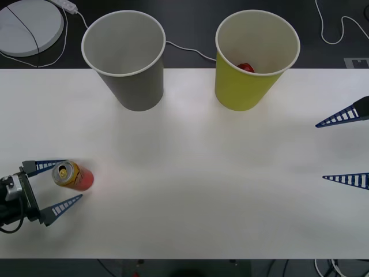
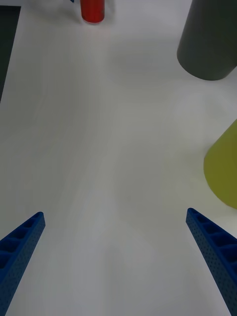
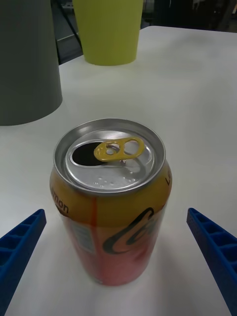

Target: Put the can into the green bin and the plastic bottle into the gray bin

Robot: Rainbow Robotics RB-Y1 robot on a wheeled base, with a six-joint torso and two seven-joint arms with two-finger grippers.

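Note:
A rounded red end [image 1: 246, 67] can be seen low inside the green bin [image 1: 245, 85], so I should expect another can to be lying there when I bring the can over.
The can [image 1: 72, 176] stands upright near the table's front left; its body is red and orange, with a silver top and a yellow pull-tab [image 3: 118, 149]. My left gripper [image 1: 73, 180] is open with one finger on each side of the can [image 3: 113, 197], not touching it. The gray bin [image 1: 124, 57] stands at the back left of centre. To its right is the green bin [image 1: 253, 57], with a red object [image 1: 246, 67] inside. My right gripper [image 1: 320, 151] hangs open at the right edge, holding nothing. The plastic bottle is out of view.
A white table [image 1: 190, 173] carries everything. Behind it, on a dark floor, lie a white round disc [image 1: 29, 23] and white cables [image 1: 184, 49]. In the right wrist view, the gray bin [image 2: 210, 39] and green bin [image 2: 224, 168] are ahead, with the can [image 2: 92, 10] farther off.

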